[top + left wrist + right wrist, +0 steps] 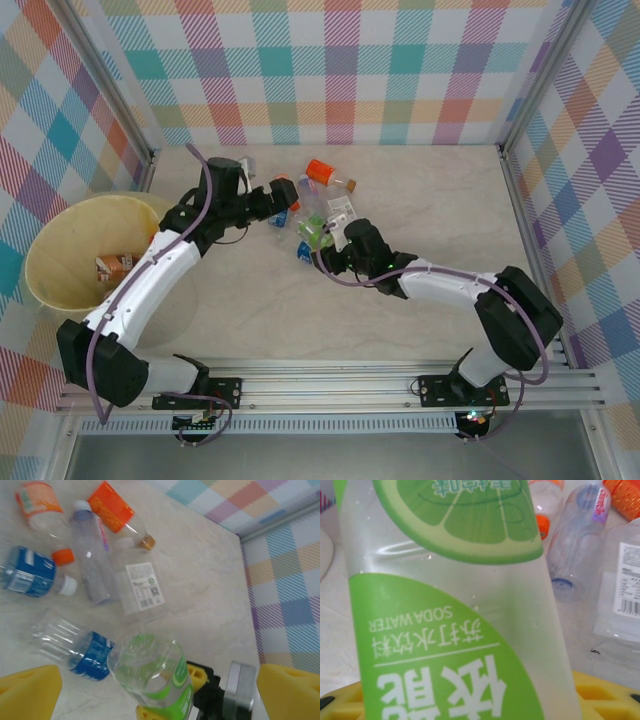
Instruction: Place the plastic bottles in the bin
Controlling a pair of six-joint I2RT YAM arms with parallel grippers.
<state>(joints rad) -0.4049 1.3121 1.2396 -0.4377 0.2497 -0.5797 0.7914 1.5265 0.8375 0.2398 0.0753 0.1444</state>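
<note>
My right gripper is holding the green-labelled bottle far away from the pale yellow bin (95,250). So next my left gripper takes the bottle's loose end (144,656) and brings the bottle to the bin.
Several plastic bottles (325,195) lie in a pile on the table's far middle. My right gripper (322,243) is shut on a green-labelled bottle (455,610) at the pile's near edge; its yellow fingers (607,692) press on either side of the bottle. That same green-labelled bottle (155,675) sits low in the left wrist view, with the right gripper's fingers (200,676) behind it. My left gripper (287,197) hovers open over the pile's left side, its fingers (30,692) spread wide, holding nothing. The pale yellow bin (60,225) stands at the far left with an orange-and-brown item (114,266) inside.
In the pile lie two orange-labelled bottles (112,511), a white-labelled one (142,587), a clear one (91,555) and two blue-labelled ones (26,572) (90,654). Plaid walls enclose the table on three sides. A metal rail (330,385) runs along the near edge.
</note>
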